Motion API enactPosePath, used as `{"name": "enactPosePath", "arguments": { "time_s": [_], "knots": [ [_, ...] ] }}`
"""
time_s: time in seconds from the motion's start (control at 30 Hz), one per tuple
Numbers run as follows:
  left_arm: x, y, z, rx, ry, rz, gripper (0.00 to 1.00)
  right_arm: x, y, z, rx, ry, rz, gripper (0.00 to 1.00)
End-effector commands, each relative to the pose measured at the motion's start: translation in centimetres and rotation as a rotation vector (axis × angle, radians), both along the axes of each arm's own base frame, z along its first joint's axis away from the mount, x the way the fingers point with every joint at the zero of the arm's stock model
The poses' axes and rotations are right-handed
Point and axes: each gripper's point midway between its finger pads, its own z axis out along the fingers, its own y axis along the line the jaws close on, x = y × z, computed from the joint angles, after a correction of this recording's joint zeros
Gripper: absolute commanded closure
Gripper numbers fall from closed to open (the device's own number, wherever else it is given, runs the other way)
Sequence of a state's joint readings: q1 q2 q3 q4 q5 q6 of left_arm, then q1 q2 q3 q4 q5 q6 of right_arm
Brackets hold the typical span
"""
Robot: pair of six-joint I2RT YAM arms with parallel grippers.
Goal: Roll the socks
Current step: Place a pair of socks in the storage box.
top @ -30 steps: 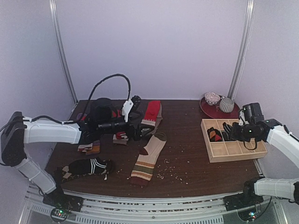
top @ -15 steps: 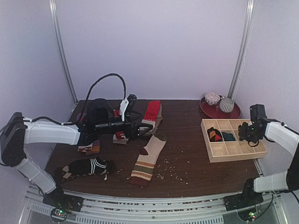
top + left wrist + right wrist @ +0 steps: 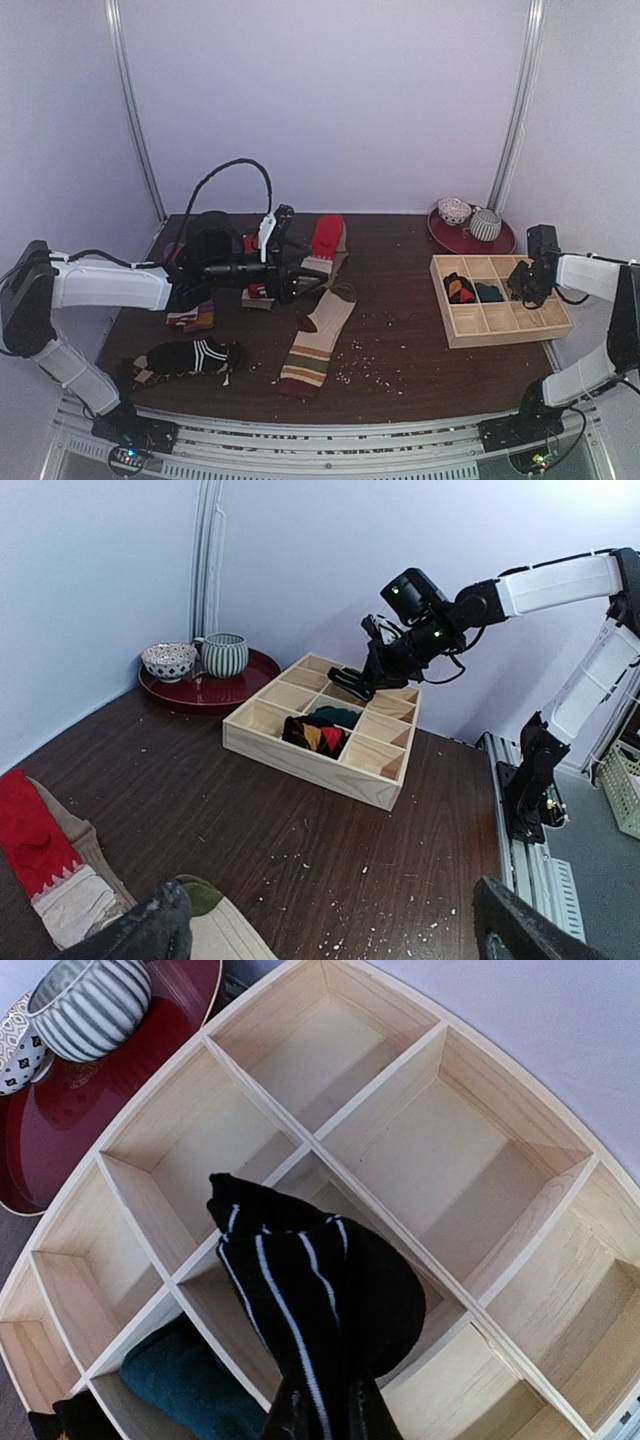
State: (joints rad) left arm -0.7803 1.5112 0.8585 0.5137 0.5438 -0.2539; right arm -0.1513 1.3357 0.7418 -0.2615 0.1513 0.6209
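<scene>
The rolled black sock (image 3: 322,1275) hangs above the empty compartment (image 3: 228,1318) beside the teal roll. My right gripper goes on lowering it until it dips in, then lets go.
My right gripper (image 3: 522,283) hangs over the pale wooden tray (image 3: 500,327) and is shut on a rolled black sock with thin white stripes (image 3: 320,1300). In the right wrist view the roll hangs above a middle compartment, and my fingers (image 3: 290,1422) are mostly hidden under it. My left gripper (image 3: 300,280) is open and empty, high over the table by the toe of the beige banded sock (image 3: 318,340), which also shows in the left wrist view (image 3: 215,935). Red socks with beige cuffs (image 3: 325,240) lie behind it. A flat black striped sock (image 3: 185,357) lies at the front left.
The tray holds a rolled argyle sock (image 3: 459,289) and a teal roll (image 3: 490,292); other compartments are bare. A red plate (image 3: 452,238) with two bowls stands behind it. More socks (image 3: 190,316) lie under my left arm. White crumbs dot the table.
My right gripper has carried the black striped roll a little to the right over the tray, and that arm has swung toward the right wall. My left gripper has barely shifted.
</scene>
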Motion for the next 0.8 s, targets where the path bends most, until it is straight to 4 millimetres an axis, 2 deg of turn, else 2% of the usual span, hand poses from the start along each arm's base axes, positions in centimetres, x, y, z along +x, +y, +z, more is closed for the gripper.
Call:
{"name": "enactPosePath", "arguments": {
  "time_s": [0.0,0.13,0.37,0.63,0.7,0.77],
  "knots": [
    [-0.2,-0.1,2.1,-0.042,-0.038,-0.023,0.03,0.9,-1.1,-0.2,-0.025,-0.013,-0.049,1.0],
    [-0.4,0.0,2.3,-0.044,-0.044,-0.031,0.04,2.0,-0.9,-1.2,-0.012,0.039,-0.008,1.0],
    [-0.3,-0.2,2.0,-0.027,-0.045,-0.035,0.04,2.5,-1.4,-2.5,-0.019,0.086,-0.009,1.0],
    [-0.1,-0.2,1.7,-0.007,-0.041,-0.024,0.04,2.1,-1.6,-6.4,0.016,0.207,0.034,0.98],
    [0.0,-0.2,1.6,-0.003,-0.04,-0.023,0.04,2.3,-1.6,-7.1,0.032,0.223,0.049,0.95],
    [0.1,-0.3,1.6,-0.001,-0.037,-0.021,0.04,2.4,-1.5,-7.4,0.045,0.221,0.057,0.84]
  ]
}}
